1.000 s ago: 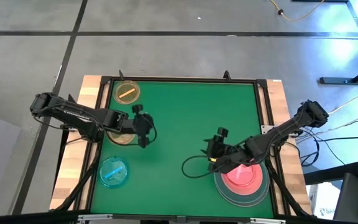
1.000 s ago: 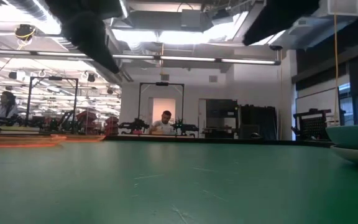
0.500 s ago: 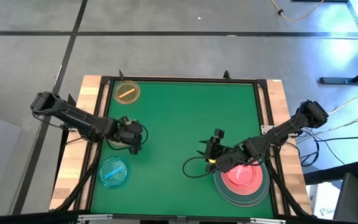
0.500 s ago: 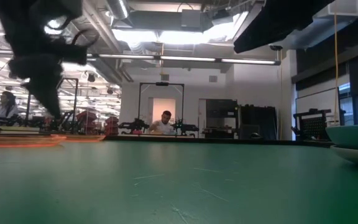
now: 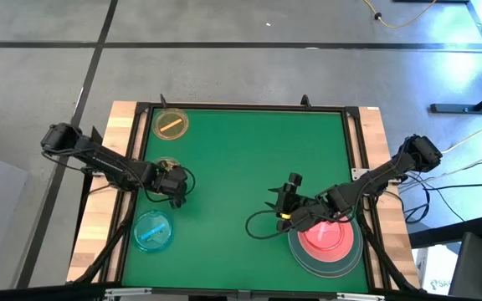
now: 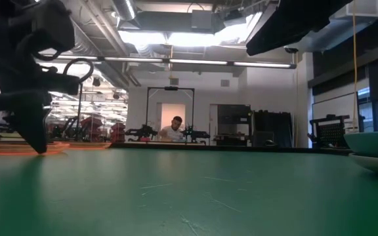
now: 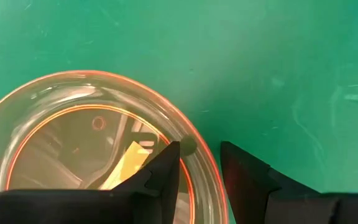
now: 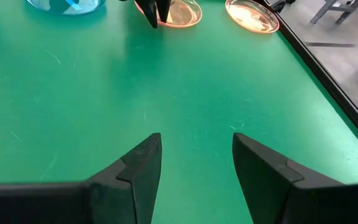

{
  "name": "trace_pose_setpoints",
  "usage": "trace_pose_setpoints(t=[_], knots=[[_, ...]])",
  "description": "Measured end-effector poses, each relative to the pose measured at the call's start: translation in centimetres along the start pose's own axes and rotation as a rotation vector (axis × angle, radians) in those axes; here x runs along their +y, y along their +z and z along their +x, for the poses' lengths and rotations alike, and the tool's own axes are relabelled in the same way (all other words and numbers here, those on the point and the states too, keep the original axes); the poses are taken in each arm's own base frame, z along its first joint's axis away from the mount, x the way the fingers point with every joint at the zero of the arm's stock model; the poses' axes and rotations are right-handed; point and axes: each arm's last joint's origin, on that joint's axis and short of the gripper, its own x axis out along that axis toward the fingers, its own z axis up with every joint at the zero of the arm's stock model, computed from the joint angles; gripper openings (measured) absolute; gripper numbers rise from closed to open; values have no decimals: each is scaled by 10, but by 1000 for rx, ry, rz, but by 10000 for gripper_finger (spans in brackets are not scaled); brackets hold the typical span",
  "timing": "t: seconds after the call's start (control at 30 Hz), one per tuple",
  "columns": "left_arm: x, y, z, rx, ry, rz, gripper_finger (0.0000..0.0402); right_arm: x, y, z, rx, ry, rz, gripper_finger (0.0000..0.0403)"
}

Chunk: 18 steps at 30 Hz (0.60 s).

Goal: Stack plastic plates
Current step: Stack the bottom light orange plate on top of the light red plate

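The yellow piece [image 7: 127, 166] is flat against the small light orange plate's bottom [image 7: 61, 152], so I expect the yellow piece to stay fixed when I lift the plate and carry it.
A small translucent light orange plate [image 5: 162, 176] lies flat on the green mat at the left; it also shows in the left wrist view [image 7: 73, 143]. My left gripper [image 5: 175, 189] is closing, low over the plate's right rim, one finger on each side of it. Another small light orange plate [image 5: 171, 124] lies at the far left and a small blue plate [image 5: 153, 231] at the near left. A medium pink plate [image 5: 325, 241] lies in a large grey plate [image 5: 310, 261] at the near right. My right gripper [image 5: 283, 205] is open and empty beside that stack. My left gripper [image 7: 201, 155] comes from above, pointing down. One finger [image 7: 166, 171] stands inside the rim of the light orange plate at my left gripper and the other [image 7: 247, 177] outside it. The plate lies flat on the mat. I cannot tell whether the fingers touch the rim.
The mat's middle [image 5: 249, 167] is bare green. A black frame [image 5: 249, 107] borders the mat. A dark cable [image 5: 258, 226] loops on the mat left of the right gripper. The large plate's rim [image 6: 373, 154] shows at the low view's right.
My left gripper has moved toward the table's left edge and down, from beside the nearer light orange plate to its right rim. It now stands close to the mat. The plates have not moved.
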Motion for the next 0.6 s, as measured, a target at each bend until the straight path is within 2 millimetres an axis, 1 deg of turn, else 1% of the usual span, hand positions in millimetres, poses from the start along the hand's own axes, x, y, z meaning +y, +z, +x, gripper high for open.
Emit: trace_pose_setpoints(t=[0.07,0.17,0.4,0.5,0.6], knots=[[1,-1,1,4,4,0,104,0,0,0,0,0,0,189],[2,-1,2,6,5,4,84,0,0,0,0,0,0,189],[0,1,2,-22,0,68,8,0,0,0,0,0,0,189],[-7,5,1,-80,-62,133,6,0,0,0,0,0,0,189],[-19,12,-4,-164,-151,220,5,0,0,0,0,0,0,189]])
